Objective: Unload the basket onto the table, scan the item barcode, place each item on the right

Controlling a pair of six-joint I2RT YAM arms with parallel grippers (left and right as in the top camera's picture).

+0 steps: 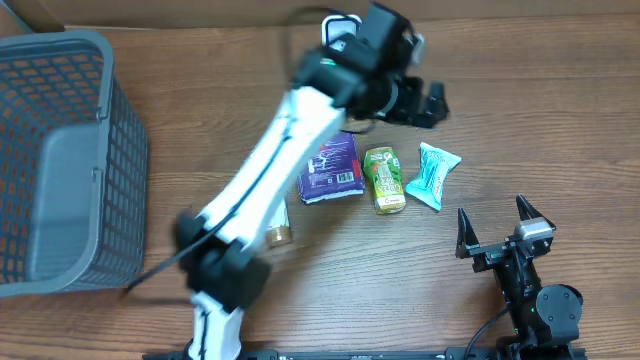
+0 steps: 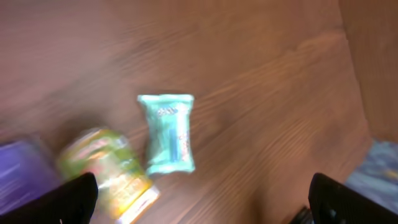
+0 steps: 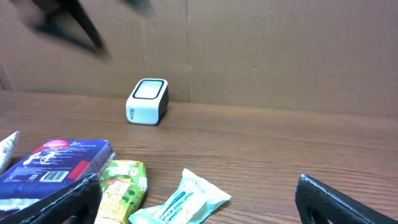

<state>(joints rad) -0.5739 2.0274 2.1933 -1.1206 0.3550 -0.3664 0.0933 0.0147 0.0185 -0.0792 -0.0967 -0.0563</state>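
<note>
The teal packet sits too close to the side of the green pack (image 1: 404, 187), so the robot's right gripper should first move the teal packet away (image 1: 433, 175) to make space beside the green pack.
Three items lie in a row on the wooden table: a purple pack (image 1: 333, 168), a green pack (image 1: 383, 178) and a teal packet (image 1: 433, 175). The white barcode scanner (image 1: 340, 28) stands at the back. My left gripper (image 1: 420, 100) hangs open and empty above the table, just right of the scanner and behind the teal packet (image 2: 166, 134). In its wrist view the left gripper (image 2: 202, 202) holds nothing, and the green pack (image 2: 109, 174) is blurred. My right gripper (image 1: 497, 222) rests open near the front edge. In its own view the right gripper (image 3: 199, 199) faces the teal packet (image 3: 183, 202) and the scanner (image 3: 148, 101).
A grey mesh basket (image 1: 60, 160) fills the left side of the table. A small item (image 1: 279, 228) lies partly hidden under the left arm, left of the purple pack. A cardboard wall (image 3: 280, 56) stands behind the scanner.
</note>
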